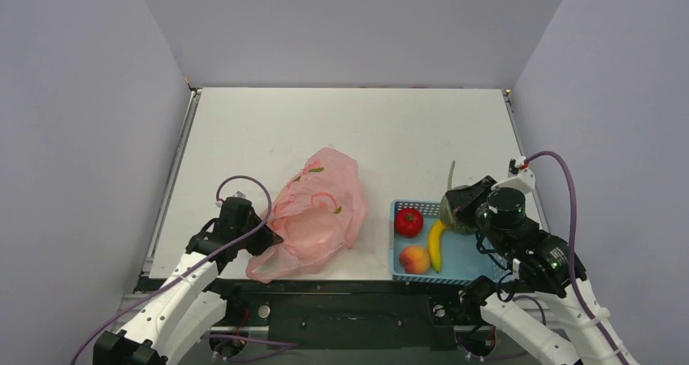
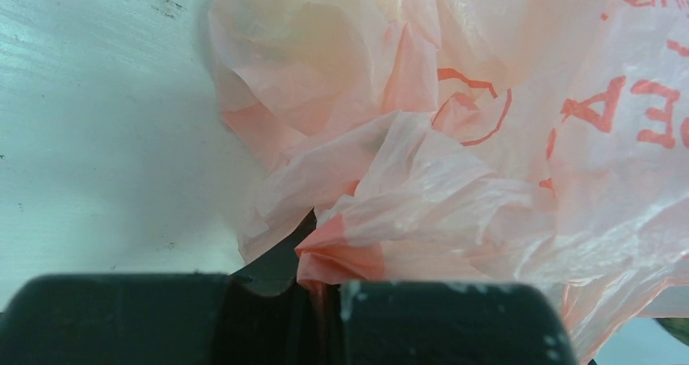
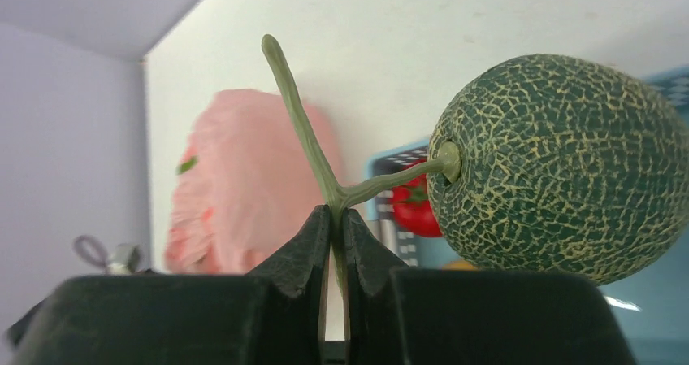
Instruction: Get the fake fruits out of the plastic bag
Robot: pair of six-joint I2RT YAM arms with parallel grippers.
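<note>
The basket's bottom beside the banana (image 1: pixel 465 254) is open and the melon hangs (image 1: pixel 457 221) by its stem, so my right gripper should go on lowering it there until it rests.
The pink plastic bag (image 1: pixel 318 210) lies crumpled at the table's middle front and fills the left wrist view (image 2: pixel 455 162). My left gripper (image 1: pixel 268 236) is shut on a fold of the bag's left edge (image 2: pixel 329 288). My right gripper (image 1: pixel 465 205) is shut on the stem (image 3: pixel 313 149) of the grey-green netted melon (image 3: pixel 561 166), holding it over the blue basket's (image 1: pixel 471 259) far right part. In the basket lie the red tomato (image 1: pixel 409 222), one yellow banana (image 1: pixel 436 244) and the peach (image 1: pixel 415 259). A second banana is not visible.
Grey walls enclose the table on the left, back and right. The basket stands at the front right, close to the bag. The table's front edge runs just below the bag and basket. The bag also shows in the right wrist view (image 3: pixel 244 186).
</note>
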